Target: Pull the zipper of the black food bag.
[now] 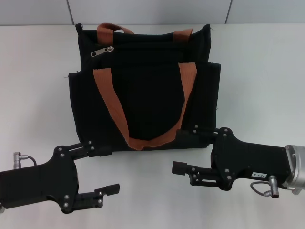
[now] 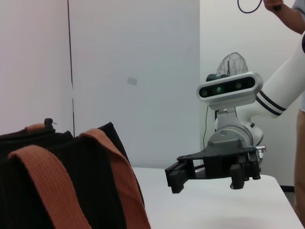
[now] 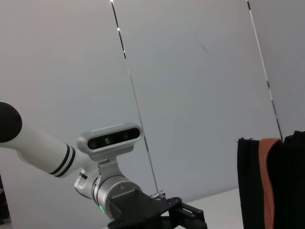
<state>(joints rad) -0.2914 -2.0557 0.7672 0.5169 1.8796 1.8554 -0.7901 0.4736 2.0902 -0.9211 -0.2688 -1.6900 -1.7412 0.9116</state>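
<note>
Next, I bring my left gripper round to the bag's side edge, because the zipper pull point(image 1: 102, 51) lies far up the bag from that gripper at the front.
The black food bag point(image 1: 143, 90) stands in the middle of the white table, its two orange-brown strap handles point(image 1: 112, 102) lying over it. The silver zipper pull point(image 1: 102, 51) sits at the left end of the zipper line on the bag's top. My left gripper point(image 1: 106, 170) is open and empty, near the bag's front left corner. My right gripper point(image 1: 181, 150) is open and empty, its upper finger close to the bag's front right corner. The left wrist view shows the bag point(image 2: 71, 191) and the right gripper point(image 2: 209, 169). The right wrist view shows the bag's edge point(image 3: 286, 186).
The white table point(image 1: 38, 95) stretches to both sides of the bag, with a grey wall behind it. In the left wrist view a person point(image 2: 288, 14) stands at the far edge and a fan point(image 2: 232, 64) stands behind the right arm.
</note>
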